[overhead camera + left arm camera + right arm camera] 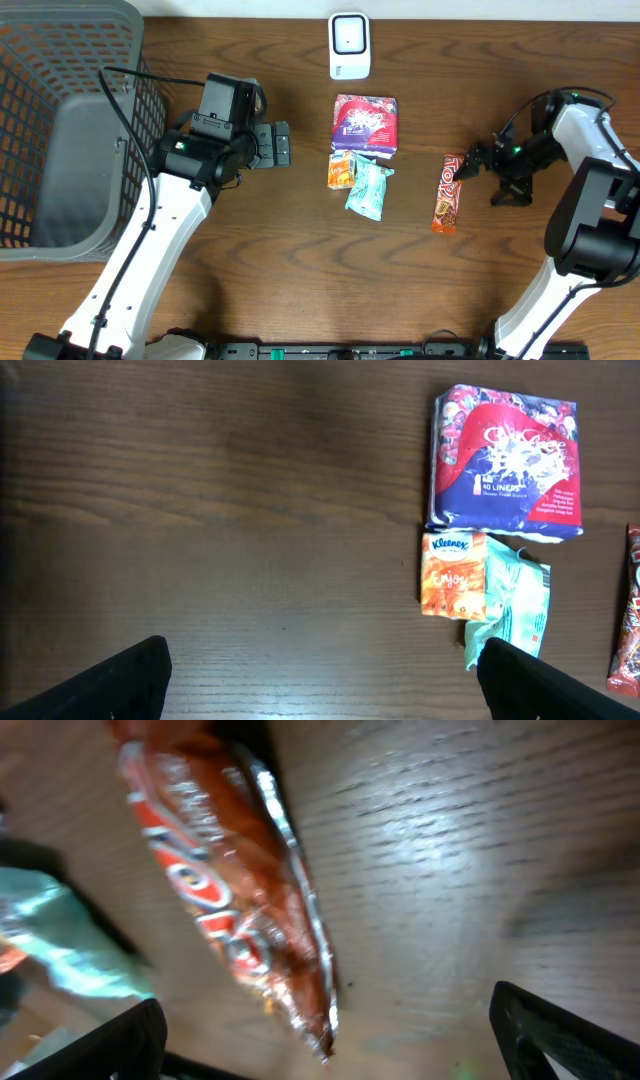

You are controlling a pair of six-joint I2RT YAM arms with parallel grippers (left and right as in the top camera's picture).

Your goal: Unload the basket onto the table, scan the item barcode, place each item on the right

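Observation:
The robot's right gripper has the snack bar (452,171) beside it, off the middle of its open fingers, so it should reach farther across the bar's body (447,195) before it closes.
A red and orange snack bar (447,193) lies flat on the wooden table, right of the other items. My right gripper (488,180) stands open just to its right. In the right wrist view the snack bar (235,890) lies loose ahead of the open right gripper (330,1050), its lower tip between the fingers and touching neither. A white scanner (349,45) stands at the back centre. My left gripper (284,145) is open over bare wood, left of the items, and the left gripper (325,695) holds nothing. No barcode shows.
A purple liner pack (365,125), an orange Kleenex packet (341,170) and a teal packet (368,190) lie together mid-table. A grey mesh basket (60,70) fills the left side. Bare wood lies between the left gripper and the items.

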